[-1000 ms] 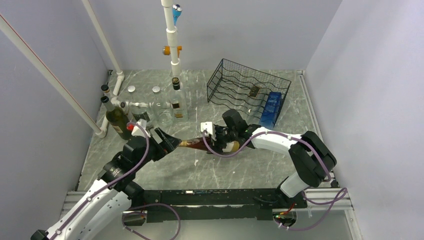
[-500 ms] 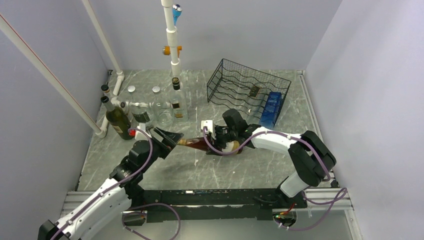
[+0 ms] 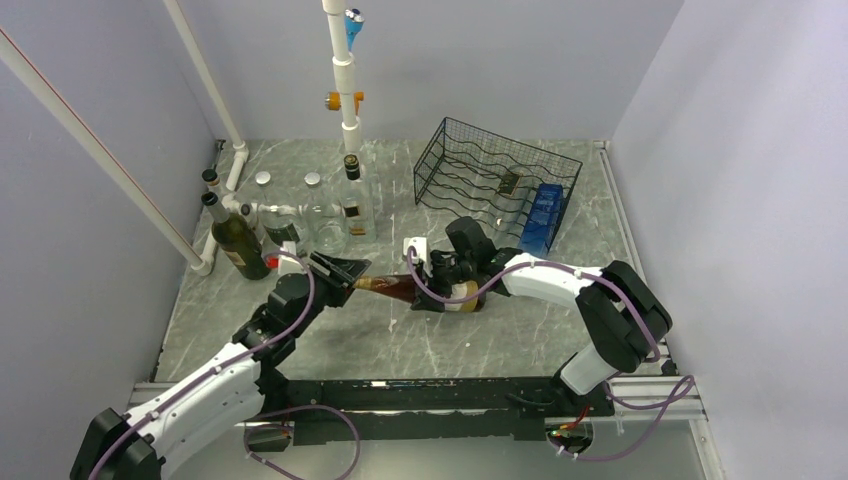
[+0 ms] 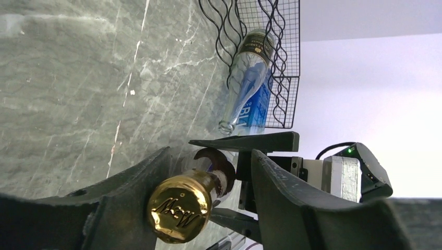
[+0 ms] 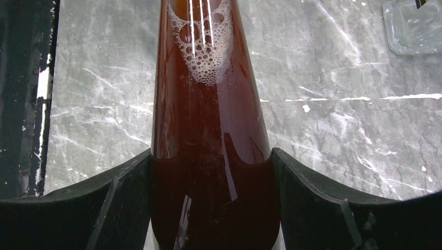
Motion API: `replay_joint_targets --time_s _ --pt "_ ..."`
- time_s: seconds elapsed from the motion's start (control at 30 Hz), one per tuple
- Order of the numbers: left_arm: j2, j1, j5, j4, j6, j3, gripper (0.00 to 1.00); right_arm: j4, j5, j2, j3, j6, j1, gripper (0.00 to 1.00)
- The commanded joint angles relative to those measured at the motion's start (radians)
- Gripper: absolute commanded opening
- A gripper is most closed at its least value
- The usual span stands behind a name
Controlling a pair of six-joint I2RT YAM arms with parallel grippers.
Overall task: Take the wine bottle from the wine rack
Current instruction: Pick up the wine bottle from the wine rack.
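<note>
Next, I grip the neck (image 3: 369, 283) with my left gripper before my right gripper, which holds the brown wine bottle level by its body (image 3: 462, 294), opens and backs away.
The brown wine bottle (image 3: 398, 289) hangs level over the table, off the black wire wine rack (image 3: 495, 178). My right gripper (image 3: 436, 284) is shut on its body, both fingers pressed to the dark glass (image 5: 208, 104). The right gripper (image 5: 211, 156) shows the bottle filling its jaws. My left gripper (image 3: 347, 272) straddles the neck. In the left wrist view the gold cap (image 4: 180, 208) lies against one finger, with a gap to the other finger (image 4: 292, 192), so the left gripper (image 4: 211, 156) stands open around it.
A blue bottle (image 3: 545, 215) lies in the rack (image 4: 260, 47), also visible as the blue bottle (image 4: 247, 88). A dark green bottle (image 3: 235, 242), clear jars (image 3: 325, 228) and a labelled bottle (image 3: 355, 203) stand back left by the white pipe frame (image 3: 345, 85).
My left arm has reached right to the bottle's neck, and its jaws have narrowed around the gold cap. The right gripper and the bottle have stayed in place.
</note>
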Motion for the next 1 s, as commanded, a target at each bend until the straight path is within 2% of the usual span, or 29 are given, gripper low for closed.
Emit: replay_joint_targets --time_s 0.0,0.1,0.27,0.33,0.5,0.6,0.8,0.97 --pt "0.015 -0.023 -0.021 0.116 -0.050 0.010 0.58 0.145 -0.095 -0.019 0.055 0.055 0.001 0.07" --pt "0.029 -0.036 -0.027 0.134 -0.056 0.008 0.49 0.150 -0.097 -0.018 0.055 0.065 0.001 0.08" --pt "0.031 -0.041 -0.032 0.138 -0.012 0.024 0.02 0.136 -0.131 -0.018 0.058 0.058 -0.004 0.13" --pt "0.020 -0.041 -0.035 0.106 0.027 0.046 0.00 0.129 -0.161 -0.019 0.060 0.055 -0.004 0.23" --pt "-0.036 -0.040 -0.055 0.022 0.147 0.111 0.00 0.060 -0.214 -0.031 0.087 0.038 -0.007 0.75" --pt "-0.065 -0.041 -0.075 -0.017 0.216 0.143 0.00 0.035 -0.236 -0.052 0.099 0.052 -0.016 0.97" --pt "-0.083 -0.041 -0.083 -0.093 0.331 0.229 0.00 -0.040 -0.332 -0.092 0.135 0.059 -0.084 1.00" --pt "-0.084 -0.039 -0.094 -0.138 0.404 0.285 0.00 -0.114 -0.429 -0.135 0.144 -0.004 -0.160 1.00"
